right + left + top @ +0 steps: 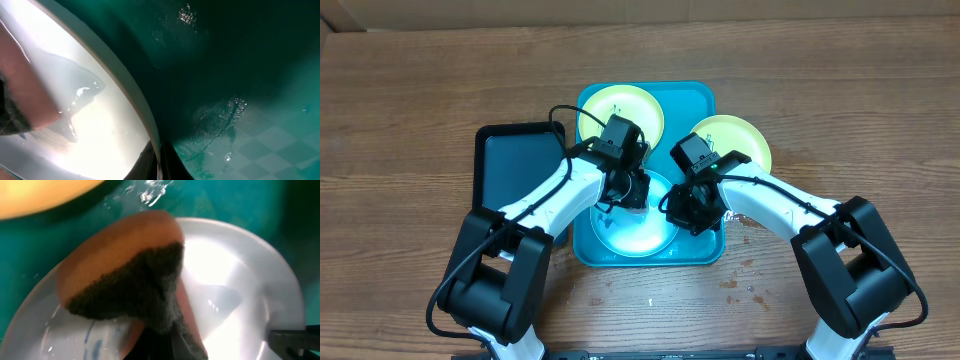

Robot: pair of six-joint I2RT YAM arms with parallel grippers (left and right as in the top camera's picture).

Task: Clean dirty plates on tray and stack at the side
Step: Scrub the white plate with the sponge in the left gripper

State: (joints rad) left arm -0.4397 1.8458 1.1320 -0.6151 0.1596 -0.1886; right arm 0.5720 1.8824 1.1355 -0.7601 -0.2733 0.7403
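Note:
Blue streaks (pixel 93 344) show on the plate next to the orange sponge, so the robot's left gripper should sweep the sponge back across the plate's side (pixel 599 216) closest to the black tray.
The turquoise tray (pixel 698 100) lies mid-table. One plate (pixel 640 238) lies in its near half, wet and glaring white, with blue streaks (pixel 95 335) on it. My left gripper (pixel 625 190) is shut on an orange sponge with a dark scouring face (pixel 130 275), pressed on this plate (pixel 240 280). My right gripper (pixel 692 210) is shut on the plate's right rim (pixel 125 95), fingers (pixel 159 162) either side of the edge. A second plate (pixel 610 105) lies in the tray's far half. A third plate (pixel 738 140) lies across the tray's right edge.
A black tray (pixel 515 165) lies left of the turquoise tray, next to my left arm. Water drops glisten on the turquoise tray floor (pixel 225 130). A few small spots mark the wooden table (pixel 745 280) at the near right.

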